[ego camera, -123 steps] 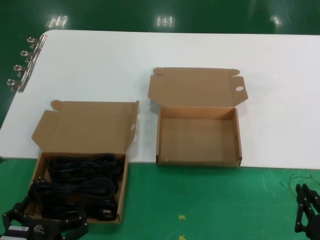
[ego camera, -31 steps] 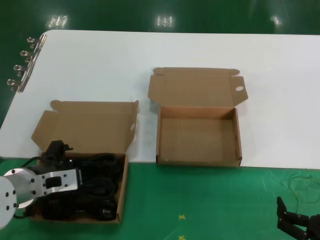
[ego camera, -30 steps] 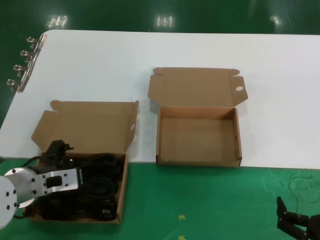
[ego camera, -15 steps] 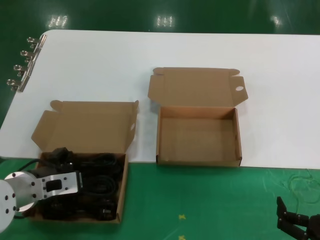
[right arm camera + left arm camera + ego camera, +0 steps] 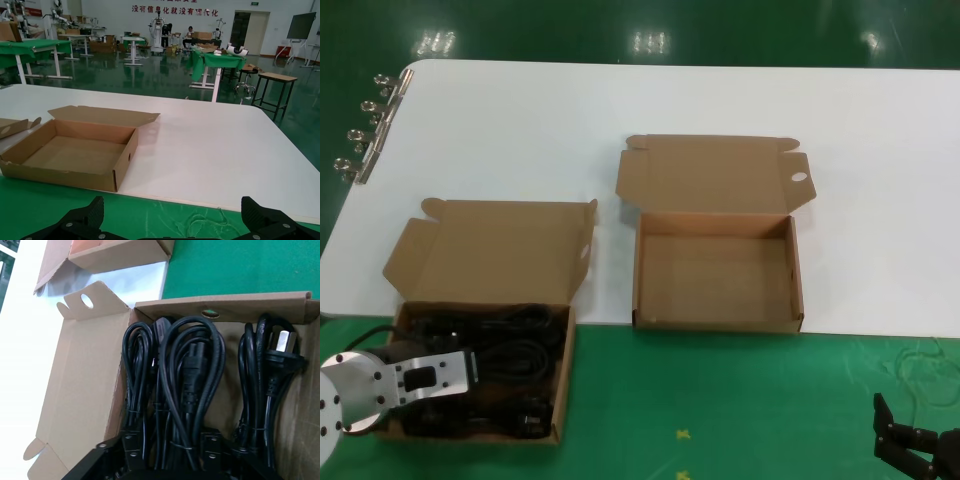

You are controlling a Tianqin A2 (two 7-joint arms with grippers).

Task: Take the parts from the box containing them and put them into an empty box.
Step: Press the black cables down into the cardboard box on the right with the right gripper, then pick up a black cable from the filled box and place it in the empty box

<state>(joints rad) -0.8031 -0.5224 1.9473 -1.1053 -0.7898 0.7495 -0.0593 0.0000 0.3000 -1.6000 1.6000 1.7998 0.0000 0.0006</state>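
Observation:
A thin tie (image 5: 181, 445) holds the middle cord bundle (image 5: 194, 365) tight, so I expect its loops to stay together and come free of the neighbouring cords when I lift it.
Several coiled black power cords (image 5: 190, 375) lie side by side in the brown cardboard box (image 5: 565, 385) at the near left, its lid (image 5: 490, 252) open. My left gripper (image 5: 171, 442) is down inside this box, closing, with its fingers (image 5: 132, 450) on either side of the middle cord bundle. In the head view its silver wrist (image 5: 425, 378) covers the box's left part. The empty brown box (image 5: 716, 322) stands open at the centre, with a round hole in its lid tab (image 5: 798, 177); it also shows in the right wrist view (image 5: 65, 172). My right gripper (image 5: 172, 225) is open and empty, low at the near right (image 5: 918, 448).
The white table (image 5: 620, 100) meets a green mat (image 5: 740, 400) along the near side; both boxes overlap that edge. Several metal binder clips (image 5: 365, 135) hang on the table's far left edge. A faint thin loop (image 5: 920, 362) lies on the mat near my right gripper.
My left gripper has come over the cord box and sunk lower into it, toward its near side. The right gripper has stayed still for the last second.

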